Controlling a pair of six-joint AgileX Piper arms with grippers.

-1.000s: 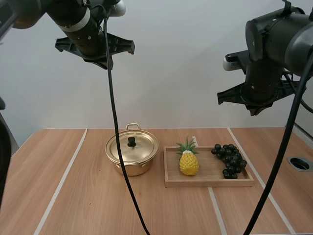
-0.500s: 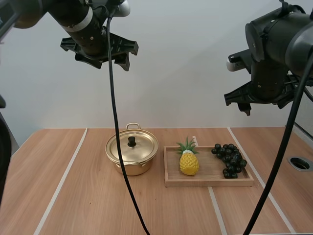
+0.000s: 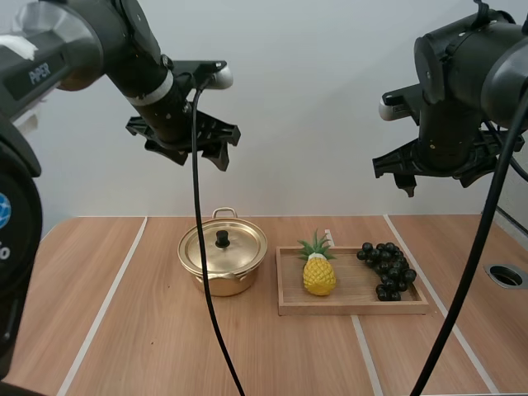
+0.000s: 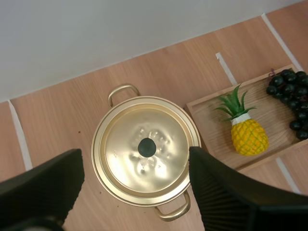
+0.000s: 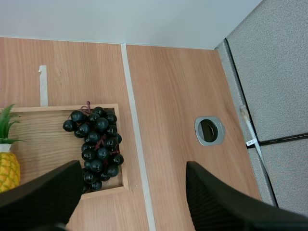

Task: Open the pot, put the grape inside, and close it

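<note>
The lid's rim (image 3: 263, 247) goes past the pot's handles in one unbroken line, so the lid will come off and the pot will stay standing when I lift.
A gold pot (image 3: 223, 260) with its lid on and a black knob stands at the table's middle. Dark grapes (image 3: 386, 268) lie at the right end of a wooden tray (image 3: 346, 305). My left gripper (image 3: 188, 153) hangs open high above the pot. In the left wrist view its fingers stand apart either side of the pot lid (image 4: 144, 149), far below. My right gripper (image 3: 437, 173) is open too, high over the table's right part. In the right wrist view the right gripper (image 5: 132, 168) brackets the grapes (image 5: 96, 144) and the tray's edge. Neither holds anything.
A toy pineapple (image 3: 318, 275) lies on the tray's left half, between pot and grapes. A round metal-rimmed hole (image 3: 505, 275) sits in the table at the far right. White lines run across the wood. Bare table lies left of and in front of the pot.
Both grippers went from shut to open. My left arm came down and to the right, over the pot. My right arm shifted only slightly.
</note>
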